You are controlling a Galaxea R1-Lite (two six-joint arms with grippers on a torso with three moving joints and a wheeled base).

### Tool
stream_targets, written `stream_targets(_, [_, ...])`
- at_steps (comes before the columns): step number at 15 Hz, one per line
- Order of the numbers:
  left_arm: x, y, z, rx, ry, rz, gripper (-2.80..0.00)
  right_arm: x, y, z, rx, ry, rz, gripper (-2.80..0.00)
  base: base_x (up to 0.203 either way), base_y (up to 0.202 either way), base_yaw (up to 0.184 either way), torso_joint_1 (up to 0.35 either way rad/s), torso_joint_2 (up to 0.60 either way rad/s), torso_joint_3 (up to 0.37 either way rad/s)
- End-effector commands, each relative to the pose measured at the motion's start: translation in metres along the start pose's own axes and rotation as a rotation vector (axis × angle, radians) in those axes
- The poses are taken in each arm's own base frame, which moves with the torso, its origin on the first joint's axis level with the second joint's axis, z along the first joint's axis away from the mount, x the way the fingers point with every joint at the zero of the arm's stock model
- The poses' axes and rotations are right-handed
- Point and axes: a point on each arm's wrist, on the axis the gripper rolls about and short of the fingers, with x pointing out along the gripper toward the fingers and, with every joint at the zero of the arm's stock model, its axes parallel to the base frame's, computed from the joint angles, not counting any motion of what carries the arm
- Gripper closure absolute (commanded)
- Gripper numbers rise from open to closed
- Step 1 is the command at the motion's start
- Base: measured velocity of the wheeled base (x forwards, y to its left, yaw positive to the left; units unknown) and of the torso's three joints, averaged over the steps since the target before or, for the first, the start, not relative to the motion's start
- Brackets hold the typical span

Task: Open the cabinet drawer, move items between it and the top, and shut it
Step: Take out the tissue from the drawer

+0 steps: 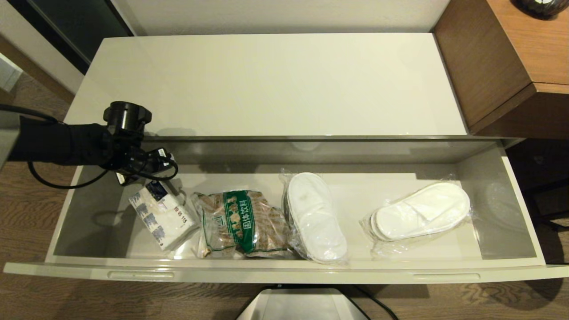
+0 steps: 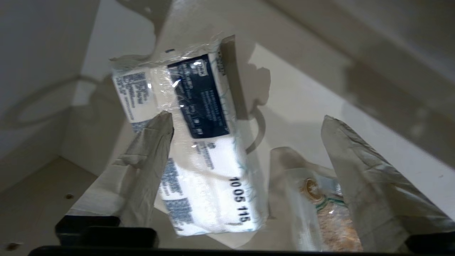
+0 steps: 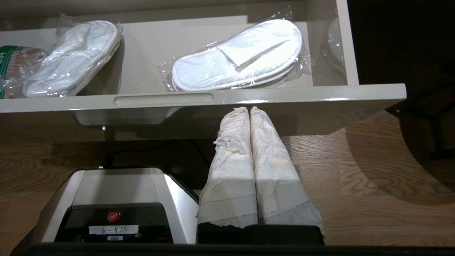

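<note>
The left gripper has one finger overlapping the tissue pack's edge (image 2: 135, 121), so it should move back and center its open fingers around the tissue pack (image 2: 200, 140) before going down.
The cabinet drawer (image 1: 284, 272) stands pulled out. In its left part lies the tissue pack (image 1: 162, 218), white with dark blue print and "10 05 115". My left gripper (image 1: 149, 175) hangs just above the pack's far end. In the left wrist view the left gripper (image 2: 247, 117) is open. One fingertip (image 2: 160, 131) overlaps the edge of the tissue pack (image 2: 206, 160) and the other is over the bare drawer floor. Two sealed pairs of white slippers (image 1: 315, 218) (image 1: 422, 211) lie further right. The top (image 1: 266, 84) is bare. My right gripper (image 3: 249, 110) is shut and empty, parked below the drawer front.
A brown packet with a green band (image 1: 240, 224) lies between the tissue pack and the middle slippers. A brown wooden desk (image 1: 511, 58) stands at the right of the cabinet. The robot's base (image 3: 113, 202) sits on the wood floor under the drawer front.
</note>
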Motion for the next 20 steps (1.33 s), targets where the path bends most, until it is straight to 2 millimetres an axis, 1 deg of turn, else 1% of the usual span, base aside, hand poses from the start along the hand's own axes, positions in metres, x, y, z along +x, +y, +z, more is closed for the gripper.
stream_targets(1, [0.022, -0.002, -0.009, -0.025, 0.037, 0.02, -2.8, -0.002, 0.0, -0.001, 0.001, -0.025, 0.0, 0.0, 0.0, 0.0, 0.0, 0.0, 0.0, 0.0])
stream_targets(4, [0.031, -0.004, -0.009, -0.047, 0.037, 0.029, -2.8, -0.002, 0.0, -0.001, 0.001, -0.025, 0.001, 0.0, 0.0, 0.0, 0.0, 0.0, 0.0, 0.0])
stream_targets(7, [0.025, -0.003, -0.007, -0.061, 0.025, 0.032, -2.8, -0.002, 0.0, -0.001, 0.001, -0.024, 0.0, 0.0, 0.0, 0.0, 0.0, 0.0, 0.0, 0.0])
stream_targets(8, [0.02, -0.002, -0.004, -0.072, 0.013, 0.025, -2.8, -0.002, 0.0, -0.001, 0.001, -0.025, 0.001, 0.0, 0.0, 0.0, 0.0, 0.0, 0.0, 0.0])
stream_targets(9, [0.008, -0.002, 0.004, -0.091, -0.041, -0.005, -2.8, -0.002, 0.0, -0.001, 0.001, -0.025, 0.0, 0.0, 0.0, 0.0, 0.0, 0.0, 0.0, 0.0])
stream_targets(11, [-0.004, -0.001, 0.011, -0.092, -0.103, -0.032, -2.8, -0.002, 0.0, -0.001, 0.001, -0.025, 0.0, 0.0, 0.0, 0.0, 0.0, 0.0, 0.0, 0.0])
stream_targets(12, [-0.004, -0.001, 0.011, -0.092, -0.104, -0.032, -2.8, -0.002, 0.0, -0.001, 0.001, -0.025, 0.0, 0.0, 0.0, 0.0, 0.0, 0.0, 0.0, 0.0])
stream_targets(13, [-0.009, 0.0, 0.012, -0.094, -0.112, -0.034, -2.8, -0.002, 0.0, -0.001, 0.001, -0.025, 0.0, 0.0, 0.0, 0.0, 0.0, 0.0, 0.0, 0.0])
stream_targets(14, [-0.024, 0.001, 0.018, -0.102, -0.142, -0.048, -2.8, -0.002, 0.0, -0.001, 0.001, -0.025, 0.001, 0.0, 0.0, 0.0, 0.0, 0.0, 0.0, 0.0])
stream_targets(16, [-0.043, 0.007, 0.027, -0.107, -0.184, -0.055, -2.8, -0.002, 0.0, -0.001, 0.001, -0.025, 0.0, 0.0, 0.0, 0.0, 0.0, 0.0, 0.0, 0.0])
stream_targets(18, [-0.057, 0.011, 0.034, -0.104, -0.218, -0.063, -2.8, -0.002, 0.0, -0.001, 0.001, -0.025, 0.001, 0.0, 0.0, 0.0, 0.0, 0.0, 0.0, 0.0])
stream_targets(20, [-0.064, 0.012, 0.033, -0.076, -0.212, -0.048, -2.8, -0.002, 0.0, -0.001, 0.001, -0.025, 0.0, 0.0, 0.0, 0.0, 0.0, 0.0, 0.0, 0.0])
